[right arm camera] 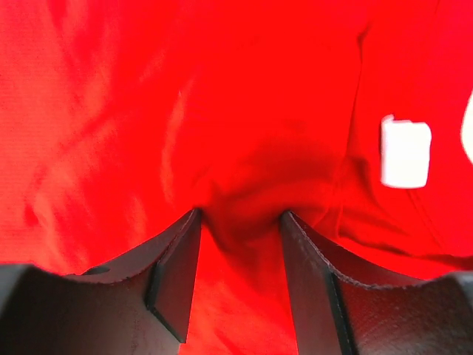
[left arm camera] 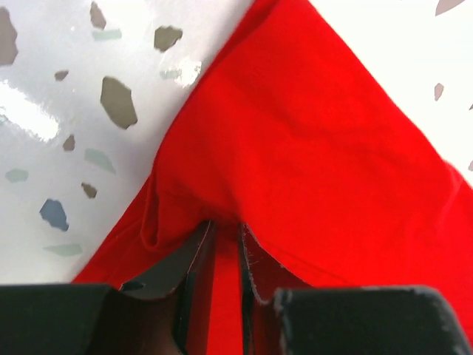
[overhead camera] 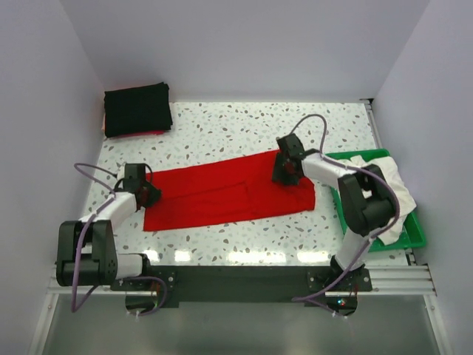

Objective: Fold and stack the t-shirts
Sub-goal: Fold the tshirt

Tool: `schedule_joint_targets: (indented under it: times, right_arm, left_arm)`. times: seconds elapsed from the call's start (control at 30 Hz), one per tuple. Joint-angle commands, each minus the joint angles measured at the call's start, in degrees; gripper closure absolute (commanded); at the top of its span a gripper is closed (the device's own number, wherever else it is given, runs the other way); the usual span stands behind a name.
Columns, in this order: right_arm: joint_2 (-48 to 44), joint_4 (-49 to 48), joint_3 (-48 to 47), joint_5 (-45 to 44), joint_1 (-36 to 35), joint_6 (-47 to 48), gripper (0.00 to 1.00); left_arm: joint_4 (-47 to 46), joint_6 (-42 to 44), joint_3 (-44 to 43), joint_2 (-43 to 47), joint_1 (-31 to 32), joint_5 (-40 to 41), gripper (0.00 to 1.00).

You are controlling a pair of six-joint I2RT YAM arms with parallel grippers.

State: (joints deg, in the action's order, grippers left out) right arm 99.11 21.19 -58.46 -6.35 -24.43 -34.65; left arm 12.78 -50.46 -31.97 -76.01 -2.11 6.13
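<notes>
Next, my left gripper swings the t-shirt's hem round to the front edge [overhead camera: 222, 251] first, because the red t-shirt's folded band [overhead camera: 211, 197] lies crosswise with its neck end at my right gripper.
The red t-shirt [overhead camera: 229, 194] lies as a long folded band across the middle of the table. My left gripper [overhead camera: 150, 194] is at its left end, and in the left wrist view [left arm camera: 225, 225] its jaws stand narrow with red cloth [left arm camera: 310, 148] pinched between them. My right gripper [overhead camera: 287, 176] is at the shirt's upper right edge. In the right wrist view [right arm camera: 240, 214] a bunched fold of red cloth [right arm camera: 244, 111] sits between the jaws, near the white neck label [right arm camera: 405, 151]. The black t-shirt [overhead camera: 137, 109] lies folded at the back left. The whitish t-shirt [overhead camera: 384, 181] lies crumpled at the right.
The whitish shirt sits in a green plastic tray [overhead camera: 410, 229] at the table's right edge, beside the right arm. A strip of red shows under the black shirt. White walls close in the table on three sides.
</notes>
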Motion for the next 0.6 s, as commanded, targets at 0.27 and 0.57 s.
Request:
schedule_joint_targets:
  times: [0.27, 0.57]
  right_arm:
    - [36.0, 13.0, -54.1, -1.7, 1.0, 15.0, 0.47]
    - [47.8, 14.4, -77.2, -0.9, 1.1, 25.4, 0.22]
  left_arm:
    - [3.0, -6.6, 11.8, 10.7, 8.4, -5.1, 0.78]
    - [2.6, -14.9, 12.5, 16.1, 25.8, -8.0, 0.71]
